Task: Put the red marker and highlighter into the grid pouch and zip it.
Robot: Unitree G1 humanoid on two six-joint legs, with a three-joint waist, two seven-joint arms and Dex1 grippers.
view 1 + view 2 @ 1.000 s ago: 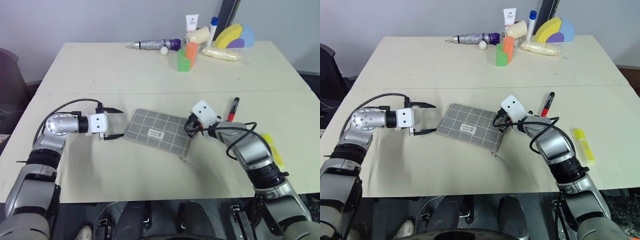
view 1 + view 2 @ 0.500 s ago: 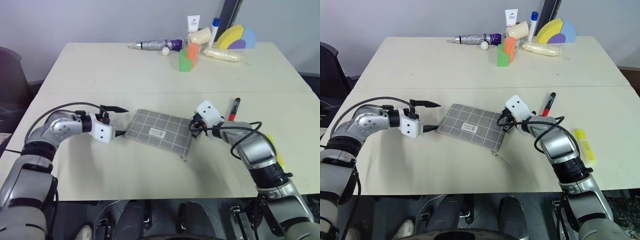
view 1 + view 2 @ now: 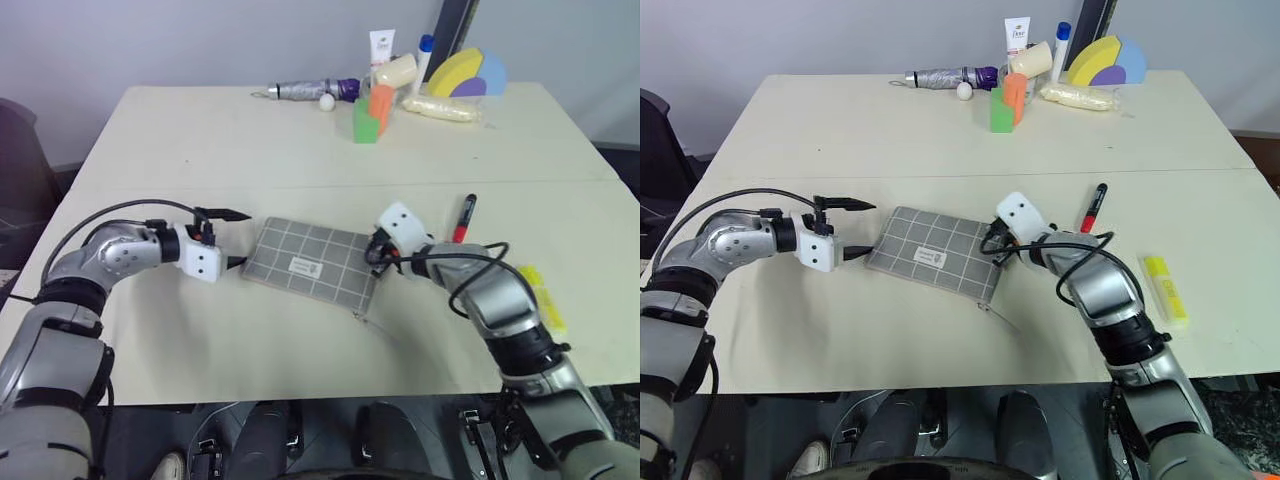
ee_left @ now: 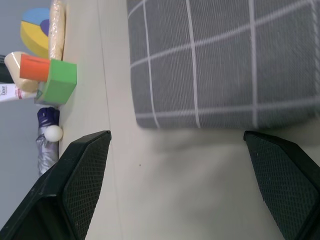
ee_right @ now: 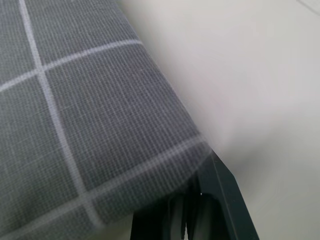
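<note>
The pouch's short edge (image 4: 200, 122) stays straight over its soft shadow. I therefore expect the grid pouch (image 3: 312, 266) to stay stretched out when I turn it up by that edge.
The grid pouch (image 3: 312, 262) lies flat at mid-table, grey with white lines and a small label. My left gripper (image 3: 860, 228) is open just off its left end; in the left wrist view the pouch's (image 4: 225, 65) short edge lies ahead between the spread fingers (image 4: 75, 190). My right gripper (image 3: 375, 255) is shut on the pouch's far right corner, and the fabric (image 5: 100, 110) runs into its closed fingers (image 5: 200, 215). The red marker (image 3: 467, 217) lies right of that hand. The yellow highlighter (image 3: 1165, 290) lies near the table's right edge.
At the table's far edge stand green and orange blocks (image 3: 368, 112), a folded umbrella (image 3: 310, 90), a tube (image 3: 383, 45), a pale bag (image 3: 445, 108) and a coloured half-disc toy (image 3: 470, 75). A thin cord (image 3: 1000, 315) trails from the pouch's near right corner.
My left wrist has rolled and bent while its open gripper stayed by the pouch's left end. The right gripper stays shut at the pouch's corner, shifted slightly left.
</note>
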